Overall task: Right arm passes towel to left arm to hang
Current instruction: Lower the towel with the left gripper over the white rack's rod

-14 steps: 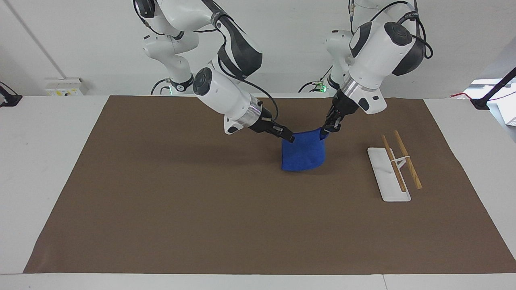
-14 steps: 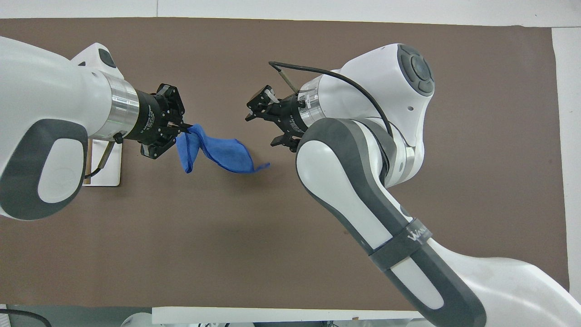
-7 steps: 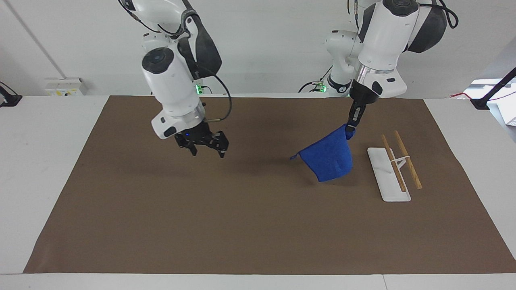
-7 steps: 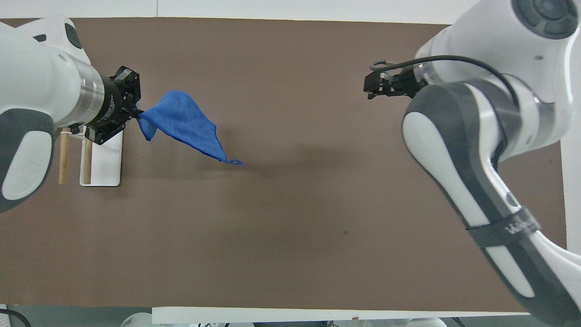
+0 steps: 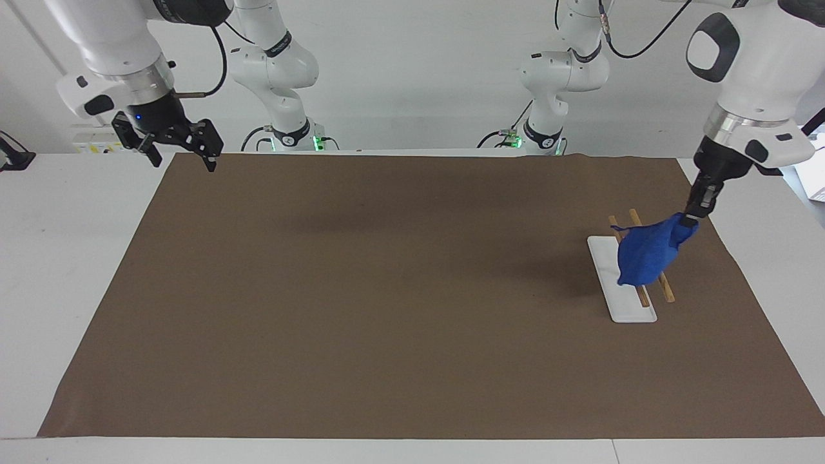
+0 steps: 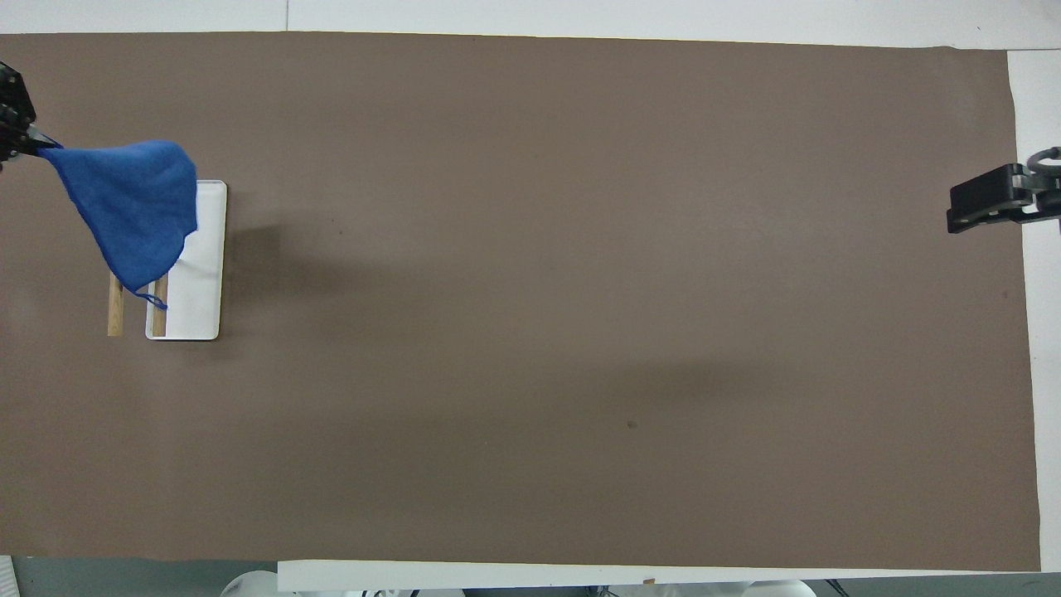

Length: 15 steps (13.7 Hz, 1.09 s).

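Next, I lower the held corner of the blue towel [image 6: 139, 204] beside the wooden rods [image 6: 116, 307] with my left gripper and then let go of it, because the towel lies across the rack with that corner lifted past the rods.
My left gripper [image 5: 688, 219] is shut on one corner of the blue towel [image 5: 646, 254], which hangs from it in the air over the wooden rack [image 5: 665, 289]. In the overhead view the towel [image 6: 133, 207] covers most of the rack's two wooden rods [image 6: 115, 313], and its small loop hangs at its low tip. Only the tip of the left gripper [image 6: 21, 141] shows at that view's edge. My right gripper [image 5: 179, 149] is open and empty, raised over the mat's side edge at the right arm's end of the table; it shows at the overhead view's edge [image 6: 990, 199].
The rack stands on a white base plate [image 5: 619, 303] near the left arm's end of the brown mat [image 5: 387, 290]. The mat covers most of the white table [image 5: 51, 258].
The left gripper carried the towel from mid-mat to over the rack. The right gripper, which had let go, swung away and up to the mat's side edge at its own end.
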Motion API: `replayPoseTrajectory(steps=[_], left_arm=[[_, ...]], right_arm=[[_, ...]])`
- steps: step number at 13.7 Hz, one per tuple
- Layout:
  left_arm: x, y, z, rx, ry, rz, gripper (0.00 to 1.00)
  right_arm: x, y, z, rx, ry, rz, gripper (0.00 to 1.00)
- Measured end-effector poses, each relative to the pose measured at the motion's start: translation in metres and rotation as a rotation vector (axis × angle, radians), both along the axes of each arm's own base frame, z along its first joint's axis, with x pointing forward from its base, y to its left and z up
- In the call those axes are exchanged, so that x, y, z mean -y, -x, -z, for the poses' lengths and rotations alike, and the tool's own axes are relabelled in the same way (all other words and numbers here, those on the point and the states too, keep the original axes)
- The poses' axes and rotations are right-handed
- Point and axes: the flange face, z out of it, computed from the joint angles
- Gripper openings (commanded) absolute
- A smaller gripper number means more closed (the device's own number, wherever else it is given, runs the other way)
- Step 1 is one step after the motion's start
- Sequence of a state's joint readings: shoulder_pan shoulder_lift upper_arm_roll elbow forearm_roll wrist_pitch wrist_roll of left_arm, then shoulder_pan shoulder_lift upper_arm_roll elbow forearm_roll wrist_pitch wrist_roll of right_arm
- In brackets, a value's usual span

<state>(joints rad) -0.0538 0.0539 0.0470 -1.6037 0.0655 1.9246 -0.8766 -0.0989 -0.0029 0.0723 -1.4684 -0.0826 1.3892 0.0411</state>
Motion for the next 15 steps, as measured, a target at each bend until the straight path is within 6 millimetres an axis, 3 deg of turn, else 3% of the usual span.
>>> replayPoseTrajectory(steps=[3, 5, 8, 10, 13, 15], left_arm=[[-0.074, 0.001, 0.044, -0.028, -0.044, 0.058, 0.0], [-0.093, 0.01, 0.078, -0.052, -0.047, 0.06, 0.0], [-0.094, 0.025, 0.104, -0.086, -0.04, 0.063, 0.0], [-0.083, 0.027, 0.102, -0.083, -0.036, 0.08, 0.0], [-0.047, 0.022, 0.092, -0.053, -0.005, 0.103, 0.0], [-0.04, 0.02, 0.085, -0.035, 0.012, 0.102, 0.0]], right_arm=[[0.014, 0.001, 0.008, -0.046, -0.014, -0.031, 1.0], [0.007, -0.001, 0.015, -0.063, -0.017, -0.052, 1.0], [0.001, 0.002, 0.025, -0.079, -0.017, -0.063, 1.0], [0.001, 0.002, 0.024, -0.052, -0.016, -0.066, 1.0], [0.001, 0.005, 0.021, -0.045, -0.016, -0.068, 1.0], [0.0, 0.005, 0.022, -0.047, -0.016, -0.07, 1.0]])
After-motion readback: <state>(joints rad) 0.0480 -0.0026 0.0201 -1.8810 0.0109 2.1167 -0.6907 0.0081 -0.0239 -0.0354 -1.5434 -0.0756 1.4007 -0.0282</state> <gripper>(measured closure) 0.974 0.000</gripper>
